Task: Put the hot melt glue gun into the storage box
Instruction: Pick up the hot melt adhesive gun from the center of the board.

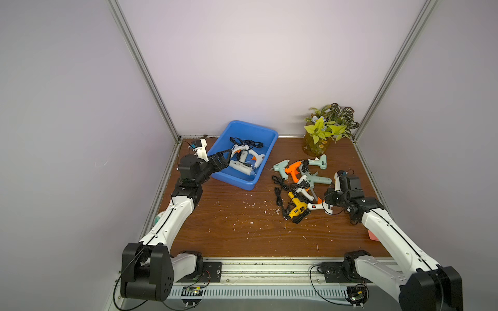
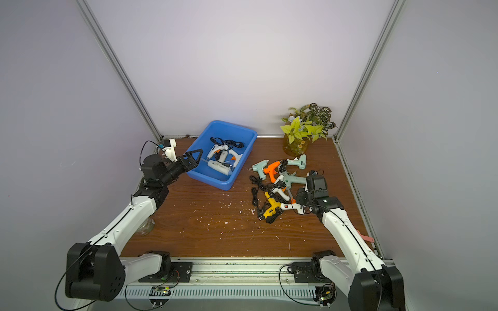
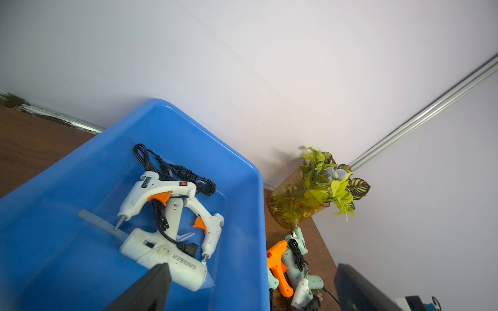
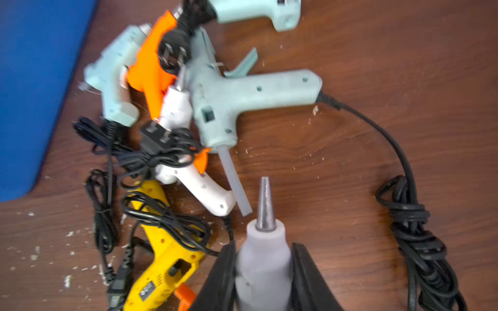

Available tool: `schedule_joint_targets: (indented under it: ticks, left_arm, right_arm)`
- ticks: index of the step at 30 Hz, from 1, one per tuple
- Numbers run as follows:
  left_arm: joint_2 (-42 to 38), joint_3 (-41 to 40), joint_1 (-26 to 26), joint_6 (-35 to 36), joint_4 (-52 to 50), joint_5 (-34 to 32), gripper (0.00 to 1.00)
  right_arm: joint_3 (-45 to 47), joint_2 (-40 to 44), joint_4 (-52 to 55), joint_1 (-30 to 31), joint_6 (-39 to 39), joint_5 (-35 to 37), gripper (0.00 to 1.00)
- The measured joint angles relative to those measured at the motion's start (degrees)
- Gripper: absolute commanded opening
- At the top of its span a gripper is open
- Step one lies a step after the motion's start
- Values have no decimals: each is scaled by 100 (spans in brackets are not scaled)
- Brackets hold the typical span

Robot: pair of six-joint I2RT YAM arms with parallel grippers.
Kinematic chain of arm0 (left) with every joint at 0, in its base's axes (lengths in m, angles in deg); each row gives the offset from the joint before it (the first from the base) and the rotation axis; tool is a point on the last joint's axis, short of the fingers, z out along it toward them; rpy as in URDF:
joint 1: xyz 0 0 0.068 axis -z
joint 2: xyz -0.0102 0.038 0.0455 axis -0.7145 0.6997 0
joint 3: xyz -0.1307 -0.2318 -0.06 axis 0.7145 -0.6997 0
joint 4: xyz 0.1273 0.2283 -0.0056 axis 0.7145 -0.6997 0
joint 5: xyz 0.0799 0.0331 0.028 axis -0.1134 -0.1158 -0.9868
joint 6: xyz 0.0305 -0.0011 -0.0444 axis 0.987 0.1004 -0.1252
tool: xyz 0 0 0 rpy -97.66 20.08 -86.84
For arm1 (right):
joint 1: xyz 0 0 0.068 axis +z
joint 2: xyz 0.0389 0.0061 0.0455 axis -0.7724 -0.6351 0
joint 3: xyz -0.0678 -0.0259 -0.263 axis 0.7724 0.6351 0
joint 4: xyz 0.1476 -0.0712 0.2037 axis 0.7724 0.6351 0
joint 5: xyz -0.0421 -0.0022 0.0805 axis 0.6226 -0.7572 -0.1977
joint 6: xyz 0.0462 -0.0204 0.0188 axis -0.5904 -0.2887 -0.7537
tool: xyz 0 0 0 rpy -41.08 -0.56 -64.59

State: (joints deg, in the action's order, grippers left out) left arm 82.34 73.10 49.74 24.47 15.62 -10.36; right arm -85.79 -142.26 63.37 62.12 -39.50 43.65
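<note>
My right gripper grips the white glue gun's body [image 4: 263, 259], leaving the glue gun's handle [image 1: 314, 206] free, so my open left gripper goes on heading there until it closes on it.
The blue storage box [image 1: 234, 129] [image 2: 215, 129] [image 3: 80, 215] stands at the back left and holds three white glue guns [image 1: 244, 159] [image 3: 159, 188] with black cords. My left gripper [image 1: 225, 159] [image 2: 194, 157] [image 3: 253, 290] hovers open over the box's near-left rim, nothing between its fingers. On the right, my right gripper [image 1: 330, 201] [image 2: 303, 200] [image 4: 263, 250] is shut on the barrel of a white hot melt glue gun [image 1: 320, 207] [image 2: 292, 206] [image 4: 262, 258]. Its metal nozzle [image 4: 264, 204] points toward the pile.
A tangled pile of teal [image 4: 242, 94], orange [image 1: 293, 169], yellow [image 1: 297, 210] and white [image 4: 199, 183] glue guns with black cords lies just left of my right gripper. A potted plant [image 1: 327, 129] stands at the back right. A coiled cord [image 4: 412, 229] lies beside the held gun.
</note>
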Motion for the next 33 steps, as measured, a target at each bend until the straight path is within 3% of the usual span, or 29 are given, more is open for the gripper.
schedule_joint_targets:
  ticks: [6, 12, 22, 33]
  left_arm:
    - [420, 188, 221, 28, -17, 564, 99]
    - [828, 647, 1034, 496, -678, 817, 99]
    - [1381, 1091, 2568, 1351, -1585, 1154, 99]
    - [1574, 1235, 3023, 1711, -1794, 1456, 96]
  right_arm:
    - [-116, 485, -236, 221, 83, -339, 0]
    - [-118, 555, -994, 824, 70, -433, 0]
    - [-529, -317, -2059, 1580, 7, -138, 0]
    - [-739, -964, -2798, 1952, -142, -46, 0]
